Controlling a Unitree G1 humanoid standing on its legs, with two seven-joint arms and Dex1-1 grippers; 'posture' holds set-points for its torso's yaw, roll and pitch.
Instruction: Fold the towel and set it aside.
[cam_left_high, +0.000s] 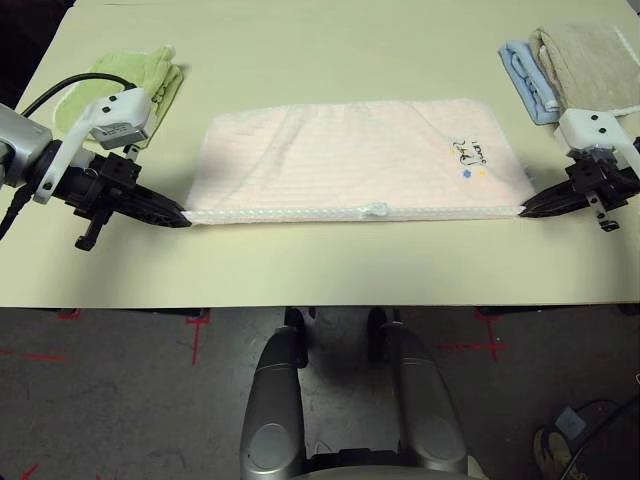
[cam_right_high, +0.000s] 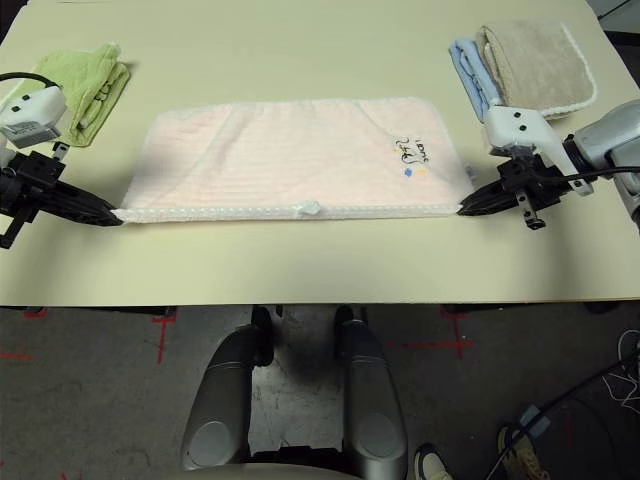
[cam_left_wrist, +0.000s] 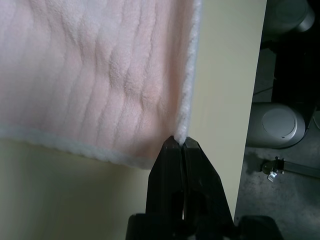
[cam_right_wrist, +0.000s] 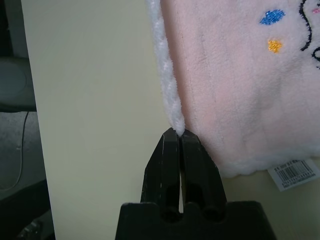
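The pink towel's near edge (cam_left_high: 290, 215) runs straight from gripper to gripper, so my left gripper should keep carrying its corner of the towel until that corner meets the towel's far edge (cam_left_high: 340, 102).
The pale pink towel (cam_left_high: 360, 160) lies flat on the table, folded once into a wide band, with its white stitched edging along the near side and dark embroidered writing (cam_left_high: 468, 152) near the right end. My left gripper (cam_left_high: 186, 217) is shut on the towel's near left corner. My right gripper (cam_left_high: 522, 212) is shut on the near right corner. In the wrist views the white edging (cam_left_wrist: 181, 134) ends between the closed black fingertips (cam_right_wrist: 186, 137). A small white tag (cam_right_wrist: 294, 174) peeks from under the right end.
A light green folded towel (cam_left_high: 135, 85) lies at the far left behind my left arm. Light blue (cam_left_high: 527, 80) and beige (cam_left_high: 592, 62) folded towels lie at the far right. The table's near edge (cam_left_high: 320, 304) runs close below the pink towel.
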